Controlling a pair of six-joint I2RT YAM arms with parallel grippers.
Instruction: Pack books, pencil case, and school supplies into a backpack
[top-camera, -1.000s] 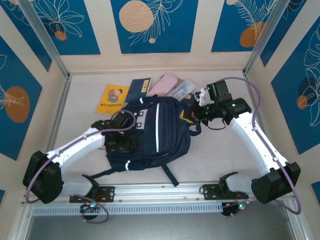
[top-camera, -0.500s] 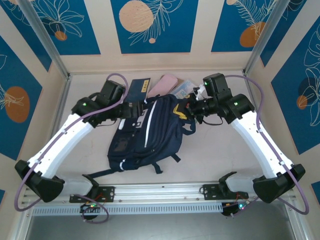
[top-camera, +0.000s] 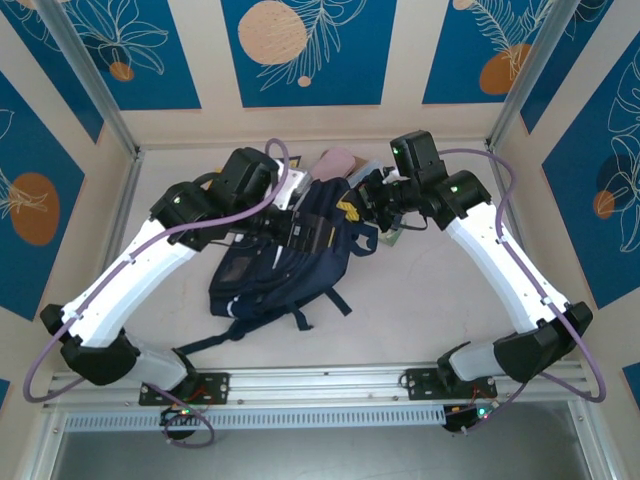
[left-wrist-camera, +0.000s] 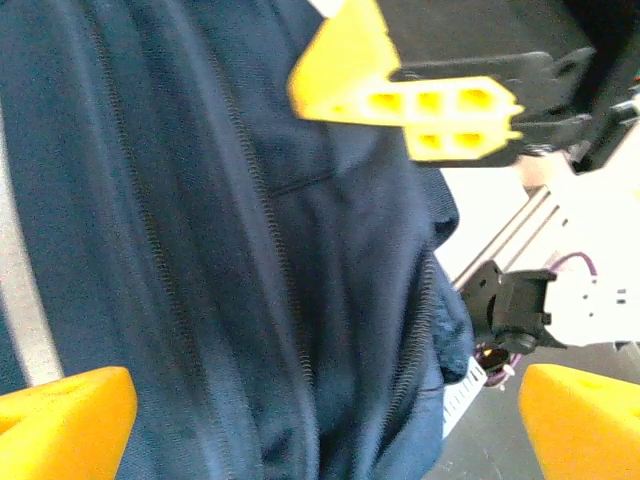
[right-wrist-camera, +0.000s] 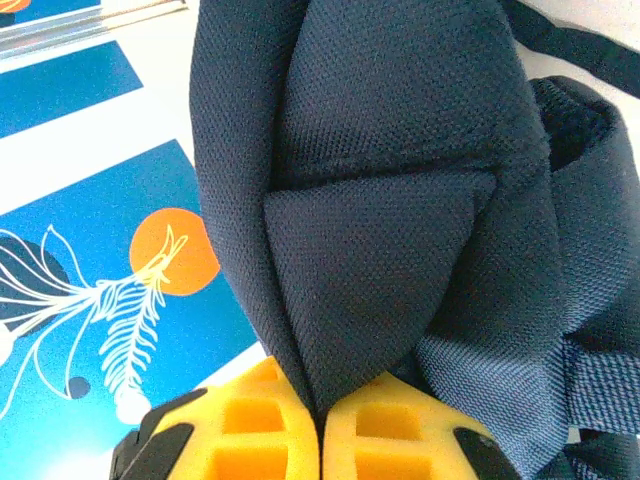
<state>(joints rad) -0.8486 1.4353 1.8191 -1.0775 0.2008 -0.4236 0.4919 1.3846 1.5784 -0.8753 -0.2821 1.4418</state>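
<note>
The backpack is bunched up on its side and its straps (top-camera: 339, 301) are spread out. I should use my right gripper to pull its top end (top-camera: 330, 192) across and lay the backpack front up before I pack.
The dark navy backpack (top-camera: 285, 270) lies mid-table, its top end lifted. My right gripper (top-camera: 358, 208) is shut on a fold of its fabric (right-wrist-camera: 370, 230), the yellow fingertips (right-wrist-camera: 260, 430) pressed together around it. My left gripper (top-camera: 305, 228) hovers at the top of the backpack (left-wrist-camera: 250, 250), jaws wide open. Its fingertips (left-wrist-camera: 60, 425) stand far apart with zipper lines of the fabric between them. The right gripper's yellow fingers (left-wrist-camera: 410, 95) show just beyond. The pale pink pencil case (top-camera: 336, 160) lies behind the backpack. The books are hidden behind my left arm.
Black straps (top-camera: 215, 342) trail from the backpack toward the metal rail (top-camera: 320, 382) at the near edge. Beige walls with blue panels enclose the table on three sides. Bare tabletop (top-camera: 440, 300) lies to the right of the backpack.
My left arm swung from the backpack's left side up and back to its top, with the gripper open. My right gripper pulled the top of the backpack up and leftward; the bag shifted left.
</note>
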